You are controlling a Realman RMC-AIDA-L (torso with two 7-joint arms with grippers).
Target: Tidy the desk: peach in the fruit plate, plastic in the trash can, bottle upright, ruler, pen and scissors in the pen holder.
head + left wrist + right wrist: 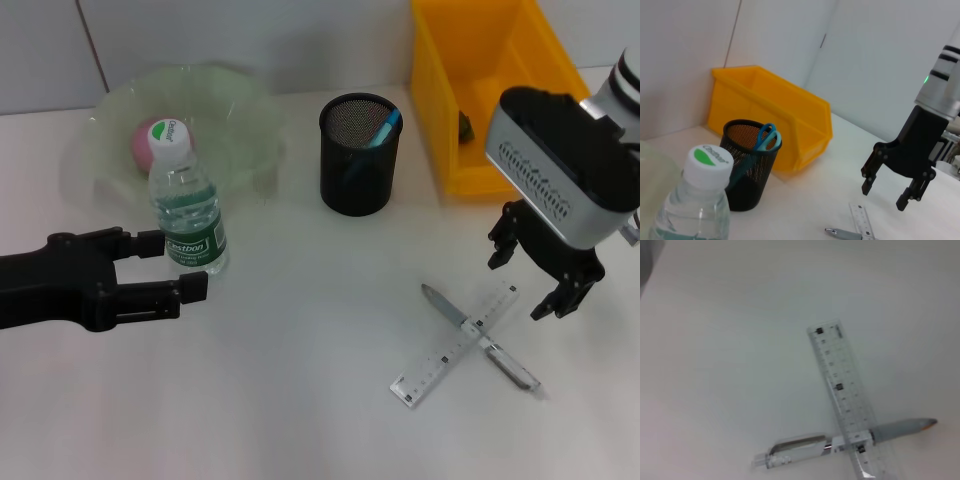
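Observation:
The ruler's far end (506,293) lies clear of the pen, so I should carry on moving my right gripper toward that end until its fingers straddle the ruler's width (494,307).
The bottle (186,205) (694,200) stands upright on the desk (300,400), in front of the fruit plate (240,110). My left gripper (184,265) is open, level with the bottle's upper part. The peach (139,141) lies in the fruit plate. The scissors (385,128) (767,137) stand in the pen holder (360,170) (747,175). The plastic (466,125) sits in the trash can (470,60) (770,115). The ruler (455,345) (842,390) (862,222) and the pen (482,338) (800,447) (842,233) lie crossed on the desk. My right gripper (530,280) (890,192) hangs open just right of them.
A white wall rises behind the desk. The trash can stands at the back right beside the pen holder, and the fruit plate sits at the back left. Bare tabletop stretches along the front of the desk.

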